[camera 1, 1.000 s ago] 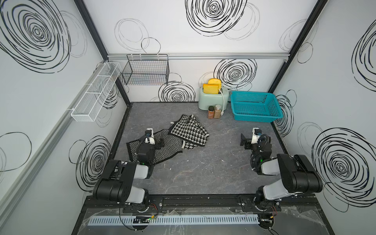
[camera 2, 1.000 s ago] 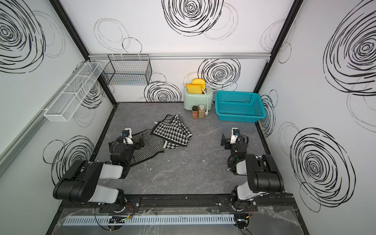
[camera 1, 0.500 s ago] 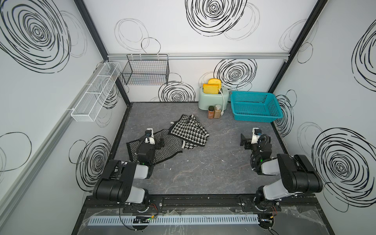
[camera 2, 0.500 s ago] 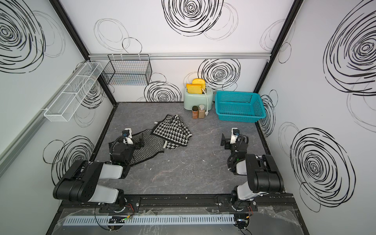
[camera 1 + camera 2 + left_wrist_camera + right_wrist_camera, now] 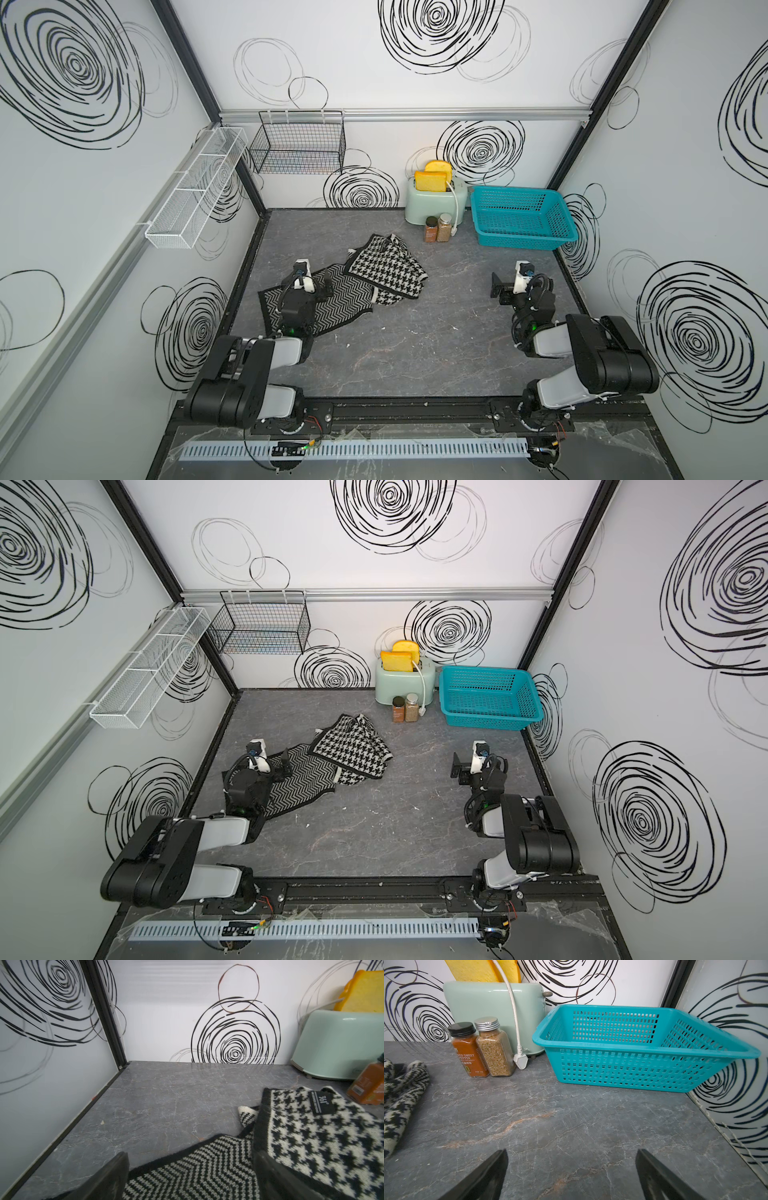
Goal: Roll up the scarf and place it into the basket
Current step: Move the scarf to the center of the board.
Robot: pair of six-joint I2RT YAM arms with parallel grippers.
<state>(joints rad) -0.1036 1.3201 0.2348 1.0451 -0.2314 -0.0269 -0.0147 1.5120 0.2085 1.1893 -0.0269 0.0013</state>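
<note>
The houndstooth part folded crooked lies over the herringbone part, so the robot's left gripper should hold the herringbone end while the right gripper pulls the scarf straight before rolling.
The scarf lies loosely spread on the grey table, left of centre. Its houndstooth part is folded over the herringbone part. One end also shows in the right wrist view. My left gripper hangs open low over the herringbone end, with one finger past the scarf's black edge and the other over the cloth. The teal basket stands empty at the back right. My right gripper is open over bare table in front of it.
A mint toaster with yellow slices stands left of the basket, with two spice jars and a white plug in front of it. A black wire basket and a white mesh rack hang on the walls.
</note>
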